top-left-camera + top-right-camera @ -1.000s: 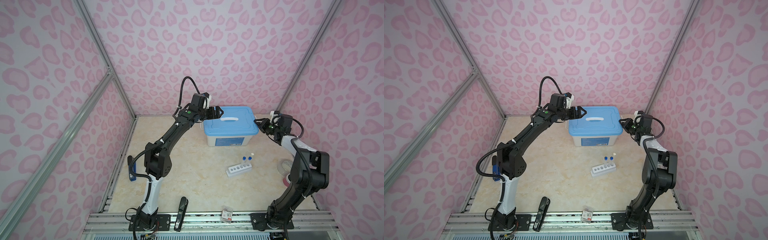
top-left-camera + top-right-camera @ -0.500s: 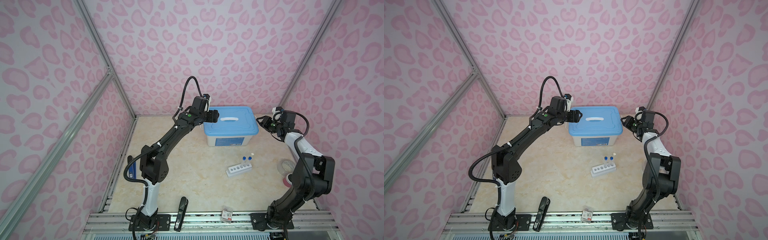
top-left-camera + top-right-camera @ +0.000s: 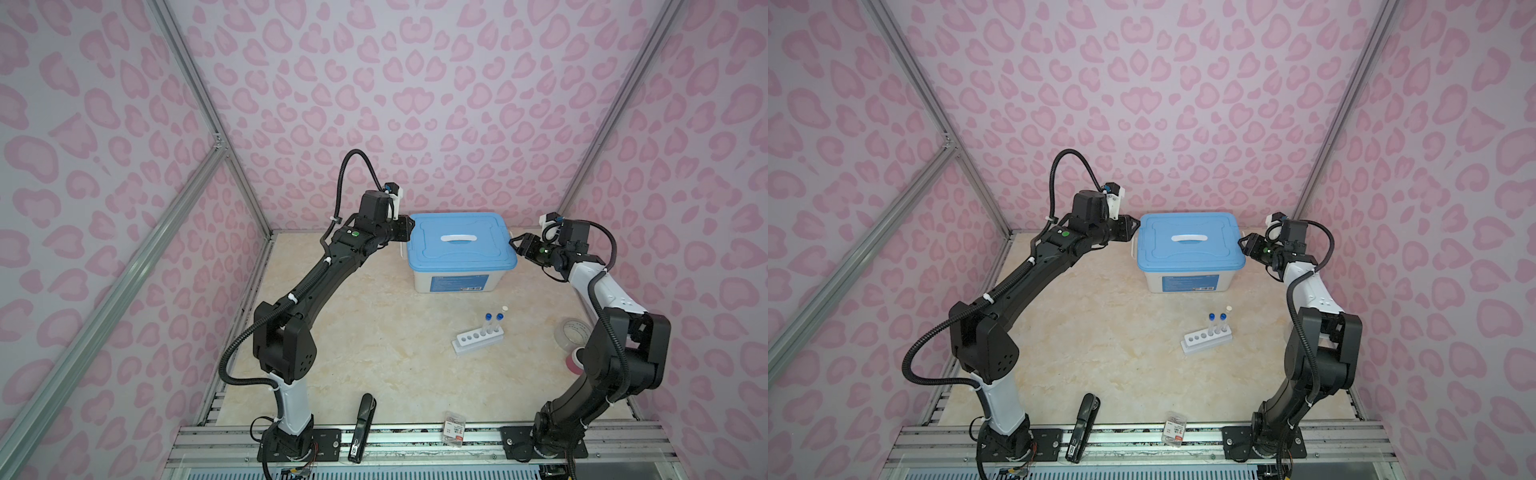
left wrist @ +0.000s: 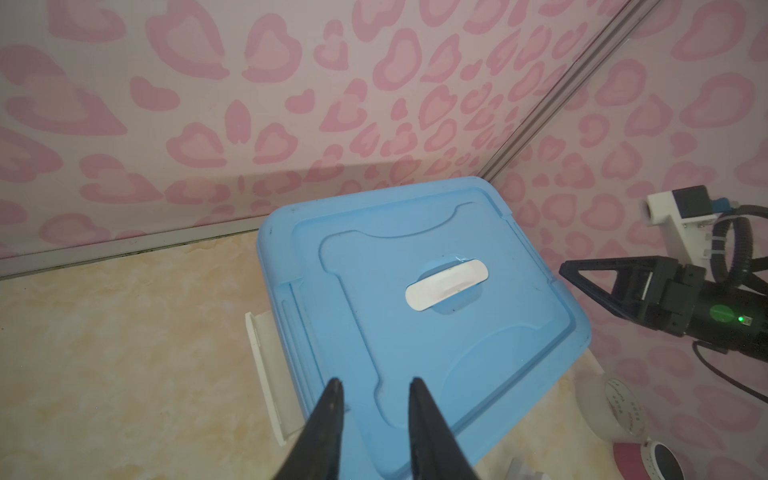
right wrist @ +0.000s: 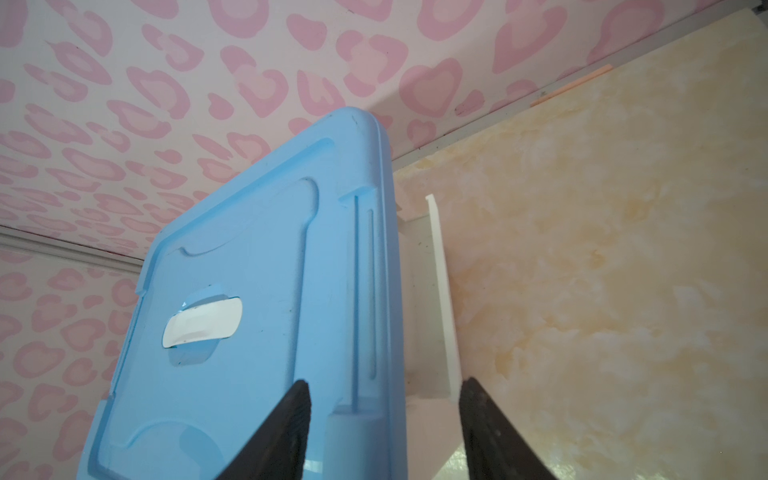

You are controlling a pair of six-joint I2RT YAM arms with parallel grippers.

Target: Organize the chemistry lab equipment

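With the latch (image 5: 432, 312) by my right gripper hanging off the lid's edge, my left gripper next steadies the lid's top (image 3: 430, 251) before my right gripper closes the latch.
A white six-hole rack (image 3: 478, 341) (image 3: 1206, 341) stands right of the floor's middle, holding three capped clear tubes (image 3: 494, 326), two blue-capped and one white-capped. Both grippers are at the back, at a white box with a blue lid (image 3: 457, 253) (image 3: 1187, 253). My left gripper (image 3: 409, 228) (image 4: 375, 384) hovers over the lid's left edge, its jaws a narrow gap apart with nothing between them. My right gripper (image 3: 513, 241) (image 5: 384, 388) stands open, straddling the lid's right edge and the white latch (image 5: 440, 291) there. Other lab equipment is out of view.
The box's left latch (image 4: 259, 374) hangs flipped outward. A clear tape roll (image 3: 571, 332) and a pink one (image 3: 575, 359) lie on the floor's right side, by the right arm's elbow. A black stapler (image 3: 363, 419) and a small packet (image 3: 454, 428) sit at the front rail.
The left gripper's jaws have narrowed from wide open and drawn back to the lid's left edge. The right gripper's jaws have widened at the lid's right edge.
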